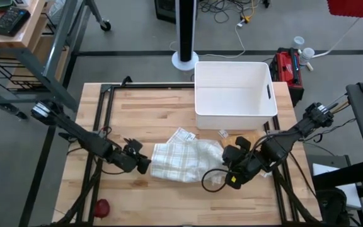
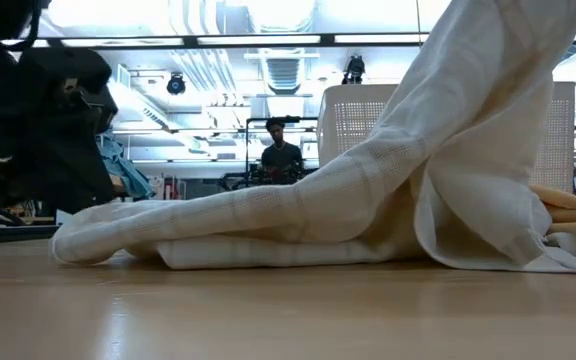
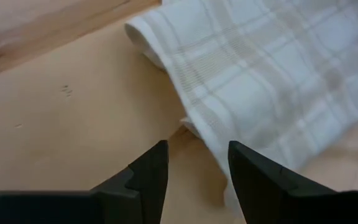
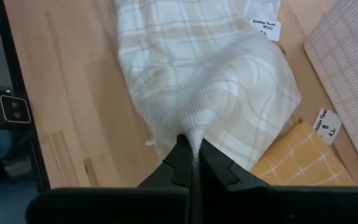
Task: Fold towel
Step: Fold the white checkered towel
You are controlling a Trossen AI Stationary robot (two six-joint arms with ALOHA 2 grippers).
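Note:
More cloth (image 3: 192,126) shows from under the towel's edge, so the white plaid towel (image 1: 183,159) will unfold into a much wider sheet when the robot lifts and spreads it.
A white plaid towel (image 1: 183,157) lies crumpled on the wooden table (image 1: 137,113). Its left part (image 2: 218,235) rests on the tabletop, and its right part (image 2: 488,110) is drawn up into a peak. My right gripper (image 4: 191,163) is shut on that peak, above the towel's right end (image 1: 222,153). My left gripper (image 3: 194,171) stands open low over the table at the towel's left edge (image 3: 191,121), one finger (image 3: 253,180) in front of the edge; I cannot tell whether it touches. In the low view this gripper (image 2: 48,130) shows dark at the left. My right gripper pinches a bunched-up gather of the towel (image 4: 196,140) between its two shut fingers, coming from above and slanting down. The cloth fans out below the fingers in a taut cone; how many layers are caught cannot be told. The towel's left part stays on the table.
A white bin (image 1: 235,94) stands at the far right of the table. A yellow cloth (image 4: 291,155) with a paper label lies beside the towel's right end, near the bin. A small red object (image 1: 101,206) sits near the front left edge.

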